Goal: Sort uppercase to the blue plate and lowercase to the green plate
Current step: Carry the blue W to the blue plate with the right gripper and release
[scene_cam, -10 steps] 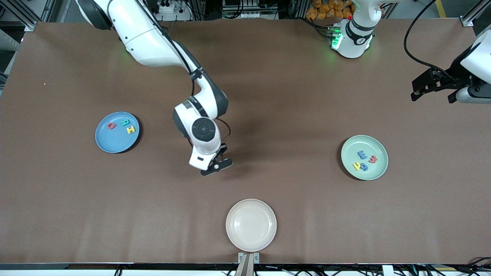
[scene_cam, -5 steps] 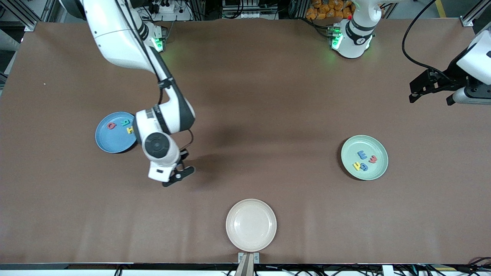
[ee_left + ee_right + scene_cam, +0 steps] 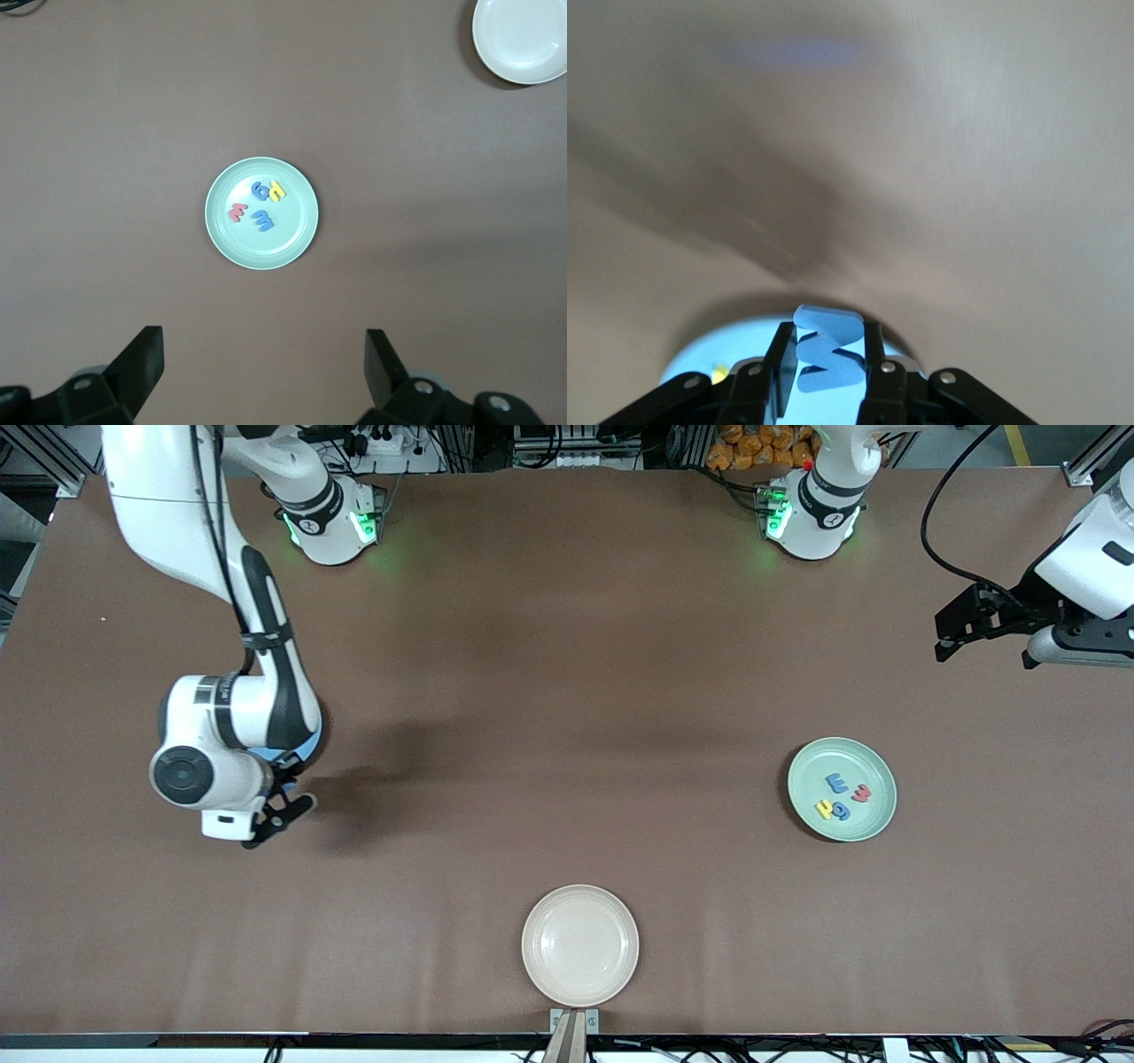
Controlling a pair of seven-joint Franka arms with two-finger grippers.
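My right gripper should keep going over the plate (image 3: 821,409) and let go inside it, because the blue W (image 3: 830,347) is clear of the yellow letter at the blue plate's rim.
My right gripper (image 3: 282,813) is shut on the blue W (image 3: 825,352), held upright between its fingers over the blue plate (image 3: 713,352). In the front view my right arm covers nearly all of that plate and the letters in it. A speck of yellow (image 3: 719,373) shows on the plate in the right wrist view. The green plate (image 3: 842,755) holds the blue E-like letter (image 3: 836,782), red w (image 3: 861,792), yellow h (image 3: 824,809) and blue g (image 3: 841,812). It also shows in the left wrist view (image 3: 221,235). My left gripper (image 3: 982,625) waits open and empty, high over the table's left-arm end.
A cream-white plate (image 3: 580,903) sits empty near the table's front edge, midway between the arms' ends. It also shows in the left wrist view (image 3: 523,69). The table is brown cloth.
My right arm has swung from mid-table toward its own end with the blue W and now hangs over the blue plate. My left gripper has drifted slightly.
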